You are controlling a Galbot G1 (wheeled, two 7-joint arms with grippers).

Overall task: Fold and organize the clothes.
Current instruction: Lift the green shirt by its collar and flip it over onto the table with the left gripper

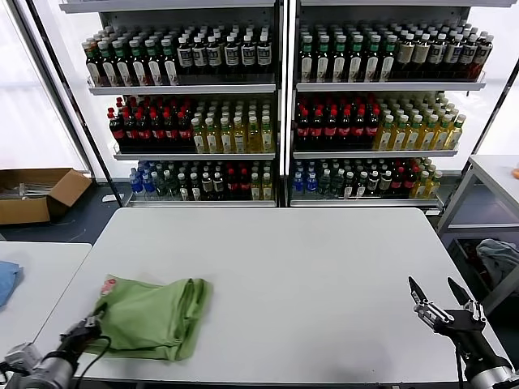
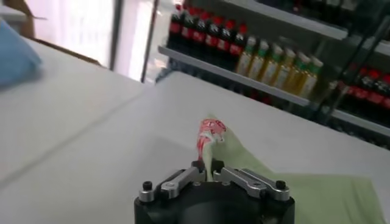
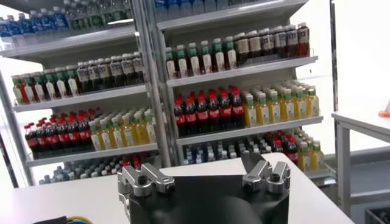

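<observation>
The folded shirt has its plain side up and its red-and-white print (image 1: 109,285) peeks out, so the robot's left gripper needs to swing the shirt's pinched edge over toward the table's middle (image 1: 263,300).
A light green polo shirt (image 1: 154,316) lies folded on the near left part of the white table (image 1: 308,275), with its red-and-white print (image 1: 108,285) at the far left corner. My left gripper (image 1: 91,330) is at the shirt's near left edge and is shut on a fold of the green fabric; the left wrist view shows the fabric (image 2: 210,155) pinched between the jaws, the print (image 2: 207,131) just beyond. My right gripper (image 1: 438,298) hovers open and empty over the table's near right corner; it also shows in the right wrist view (image 3: 204,176).
Shelves of bottled drinks (image 1: 284,105) stand behind the table. A second white table (image 1: 32,284) with a blue cloth (image 1: 6,279) is at the left, a cardboard box (image 1: 36,193) on the floor beyond it. Another table (image 1: 495,174) and a grey bundle (image 1: 499,258) are at the right.
</observation>
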